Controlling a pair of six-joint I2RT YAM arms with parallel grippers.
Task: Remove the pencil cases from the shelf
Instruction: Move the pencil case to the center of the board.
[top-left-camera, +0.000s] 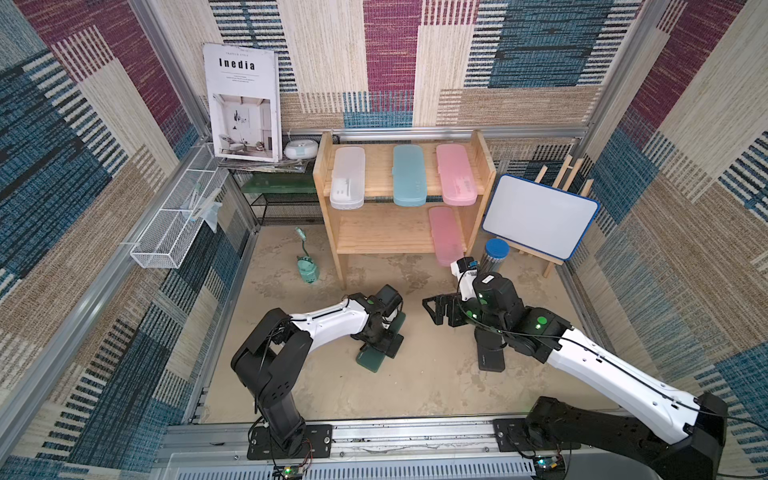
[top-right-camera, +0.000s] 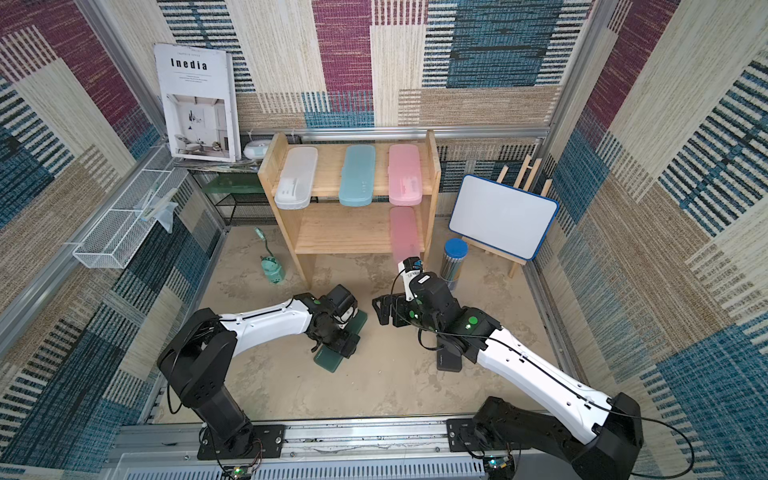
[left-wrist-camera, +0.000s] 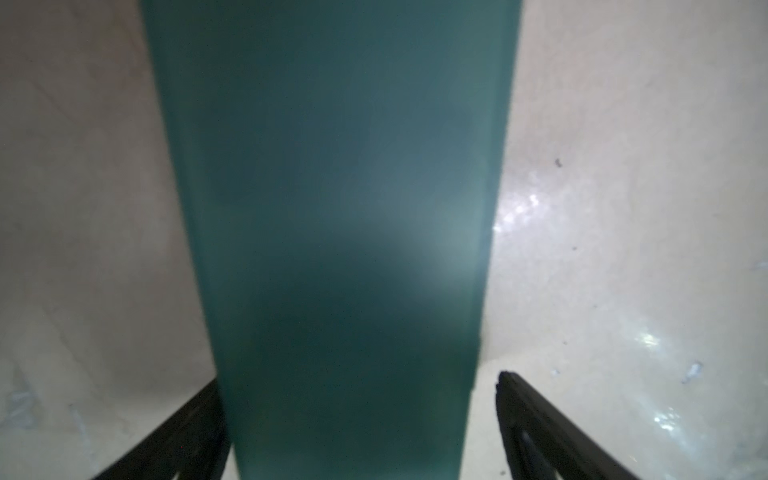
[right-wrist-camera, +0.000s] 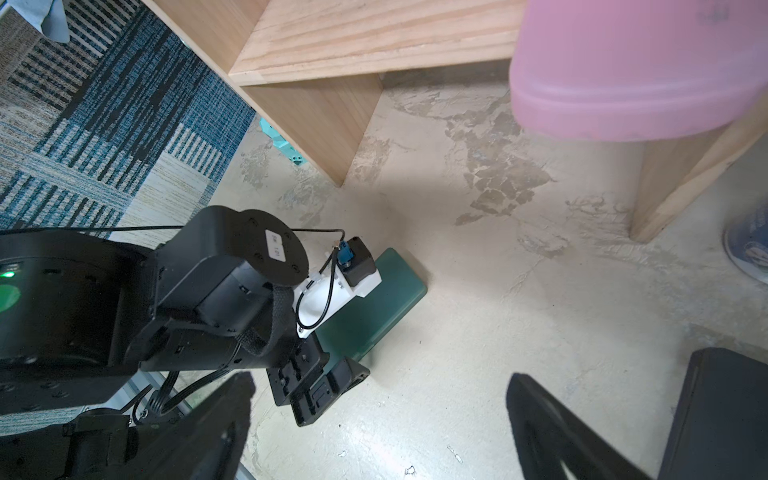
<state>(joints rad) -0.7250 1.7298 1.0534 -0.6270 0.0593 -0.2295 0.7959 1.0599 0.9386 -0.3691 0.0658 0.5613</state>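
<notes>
I can see that the dark green case (top-left-camera: 370, 358) is short of my right gripper. So my left gripper should slide the case over and then move away so that my right gripper can grasp it.
The wooden shelf (top-left-camera: 386, 245) stands at the back. Its top tier holds a frosted white pencil case (top-left-camera: 348, 178), a light blue one (top-left-camera: 409, 174) and a pink one (top-left-camera: 455, 174). A second pink case (top-left-camera: 445, 235) (right-wrist-camera: 644, 75) lies on the lower tier, overhanging its front edge. A dark green case (top-left-camera: 368, 359) (left-wrist-camera: 332, 166) lies on the floor. My left gripper (top-left-camera: 381, 341) (left-wrist-camera: 360, 379) is open astride it, with a gap at one finger. A black case (top-left-camera: 492, 359) (right-wrist-camera: 723, 415) lies on the floor under my right arm. My right gripper (top-left-camera: 432, 311) (right-wrist-camera: 380, 382) is open and empty, pointing toward the left arm.
A whiteboard on an easel (top-left-camera: 540, 216) and a blue-lidded tube (top-left-camera: 496, 253) stand right of the shelf. A mint-green gadget (top-left-camera: 307, 270) sits on the floor left of it. Behind that are a black mesh rack (top-left-camera: 286, 203), a book (top-left-camera: 243, 104) and a white wire basket (top-left-camera: 174, 224).
</notes>
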